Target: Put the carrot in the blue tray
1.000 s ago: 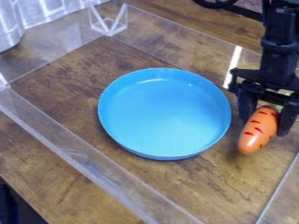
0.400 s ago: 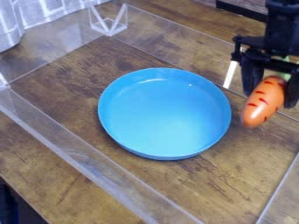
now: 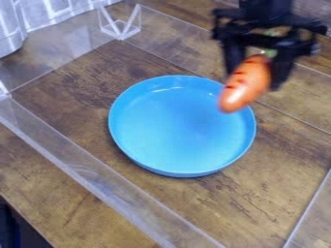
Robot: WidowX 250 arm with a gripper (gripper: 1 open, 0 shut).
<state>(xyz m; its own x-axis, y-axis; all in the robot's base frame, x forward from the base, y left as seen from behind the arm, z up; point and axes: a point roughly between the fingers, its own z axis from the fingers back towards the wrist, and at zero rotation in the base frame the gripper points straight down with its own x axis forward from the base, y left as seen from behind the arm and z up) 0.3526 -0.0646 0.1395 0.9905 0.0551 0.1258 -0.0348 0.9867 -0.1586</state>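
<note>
The carrot (image 3: pixel 243 85) is hanging clear above the blue tray's rim, so the robot's gripper should carry on moving the carrot inward until it is over the tray's empty bottom (image 3: pixel 181 131), then let go.
The blue tray (image 3: pixel 162 136), a round shallow dish with a raised rim, rests on the wooden table in the middle of the camera view. The carrot (image 3: pixel 243 85), orange with dark stripes, hangs tilted in the air above the tray's far right rim. My gripper (image 3: pixel 262 54) is shut on the carrot's upper end, black fingers on either side, pointing nearly straight down. The carrot's leafy top is partly hidden inside the gripper.
Clear acrylic walls (image 3: pixel 77 155) fence the wooden table on the left and front. A clear plastic stand (image 3: pixel 120 19) sits at the back left. The table's bare wood (image 3: pixel 278 184) shows to the right of and behind the tray.
My gripper has lifted the carrot off the table to the right of the tray and carried it up and leftward, so it now hangs over the tray's rim.
</note>
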